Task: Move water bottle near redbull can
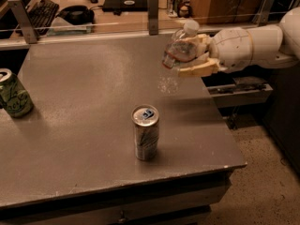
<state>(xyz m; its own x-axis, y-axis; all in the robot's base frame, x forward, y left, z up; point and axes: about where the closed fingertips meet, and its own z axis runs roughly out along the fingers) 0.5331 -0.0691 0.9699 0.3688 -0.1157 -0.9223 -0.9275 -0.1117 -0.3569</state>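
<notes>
The robot's gripper is holding the water bottle (pixel 178 47) tilted and high near the table's side edge, so the robot should swing the bottle inward, turn it upright and lower it just behind the redbull can.
The water bottle (pixel 179 49), clear with a white cap, is tilted and held in the air above the right part of the grey table (pixel 84 83). My gripper (pixel 193 55) reaches in from the right and is shut on the bottle's body. The redbull can (pixel 146 132), slim and silver with a blue mark on top, stands upright near the table's front edge, below and to the left of the bottle.
A wider green can (pixel 14 95) stands at the table's left edge. A railing with posts (pixel 153 13) runs along the back edge, with a desk, keyboard and other items behind it. The floor lies to the right of the table.
</notes>
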